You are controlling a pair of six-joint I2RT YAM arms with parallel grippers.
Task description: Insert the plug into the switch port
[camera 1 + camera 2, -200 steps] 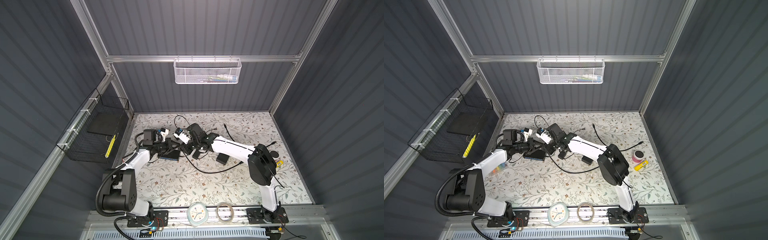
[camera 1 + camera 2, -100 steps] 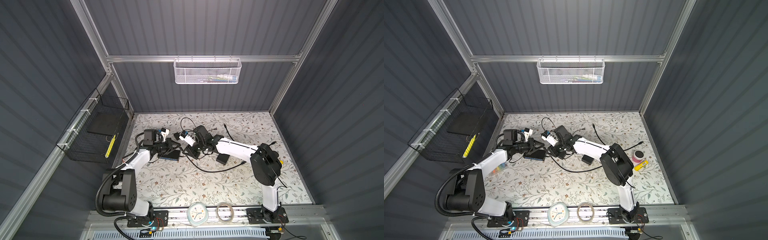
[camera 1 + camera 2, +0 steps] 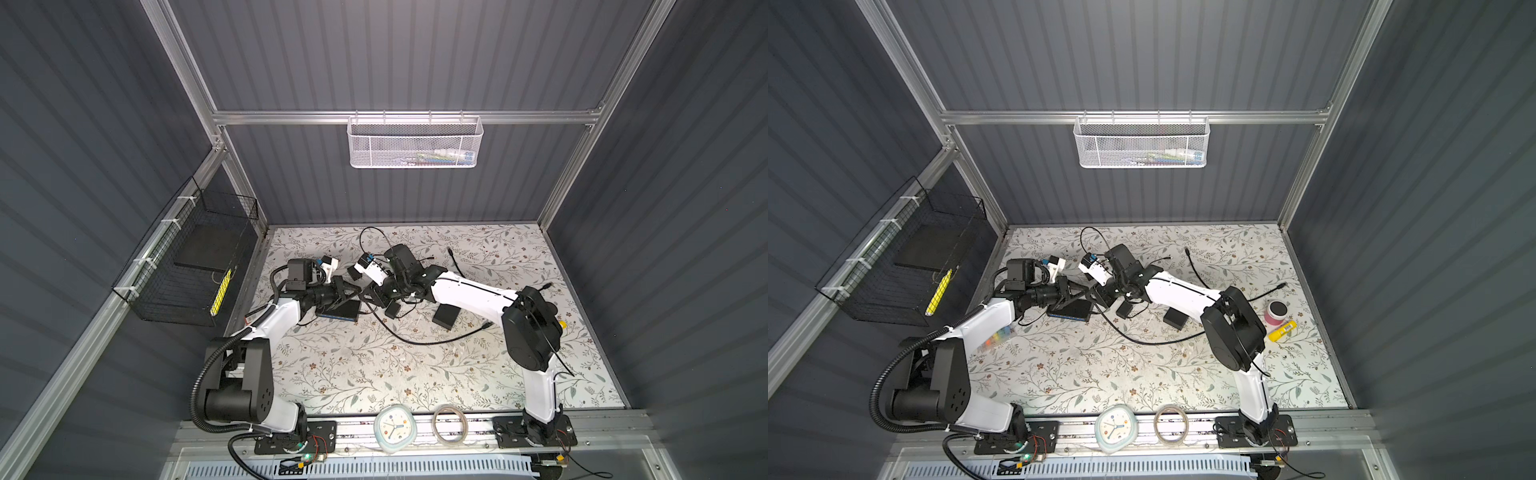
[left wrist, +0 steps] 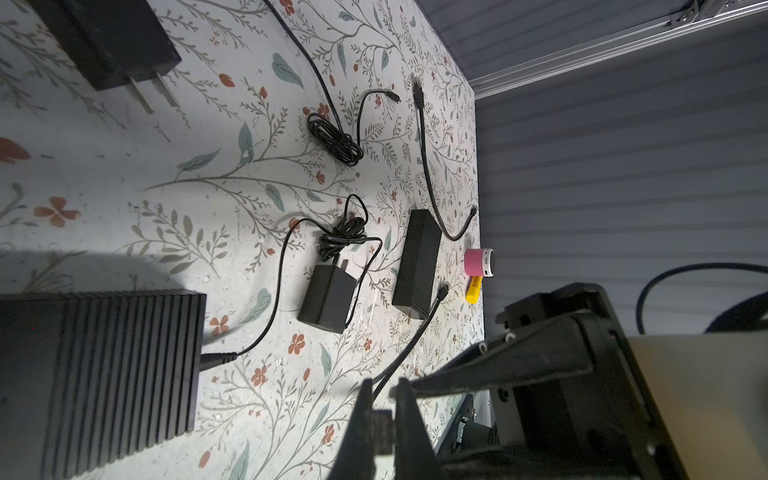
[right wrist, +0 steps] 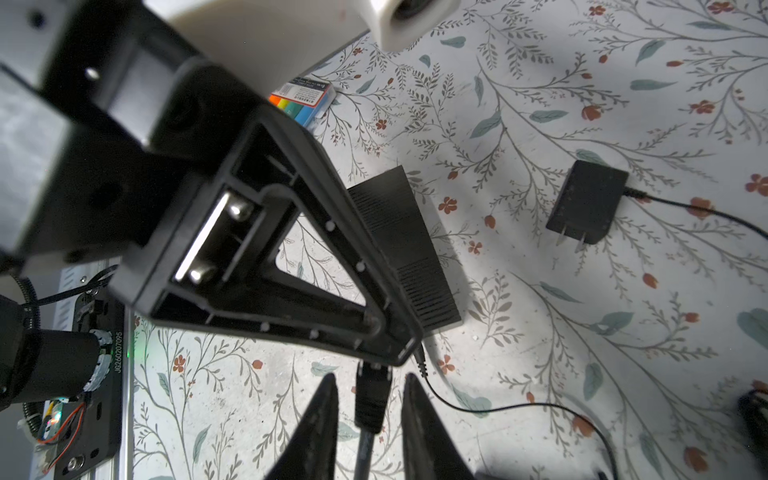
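Note:
I should take the plug's body with my right gripper, because my left gripper is covering the plug's tip [image 5: 374, 372]. That will free my left gripper to hold and turn the switch [image 3: 341, 312].
The switch [image 3: 338, 311] is a flat black box with a blue strip, lying under my left gripper [image 3: 360, 293] in both top views. Its ribbed top [image 5: 403, 249] shows in the right wrist view; I cannot make out the switch port. My left gripper [image 4: 384, 382] is shut on the tip of the black plug [image 4: 383, 428]. My right gripper [image 5: 370, 378] faces it, open, with a finger on each side of the plug's body [image 5: 370, 403] and a gap on both sides. The plug's thick black cable [image 3: 415, 340] trails over the table. A thin lead [image 4: 216, 359] is plugged into the switch's edge.
Two black power adapters [image 4: 328, 303] [image 4: 112, 45] and a long ribbed black box [image 4: 415, 262] lie around the grippers. A pink cylinder [image 3: 1277, 311] and yellow marker [image 3: 1282, 331] sit at the right edge. A clock [image 3: 392, 428] and tape ring [image 3: 449, 424] rest at the front.
The right arm has shifted slightly to the right and its jaws have narrowed a little around the plug. The left arm has stayed put.

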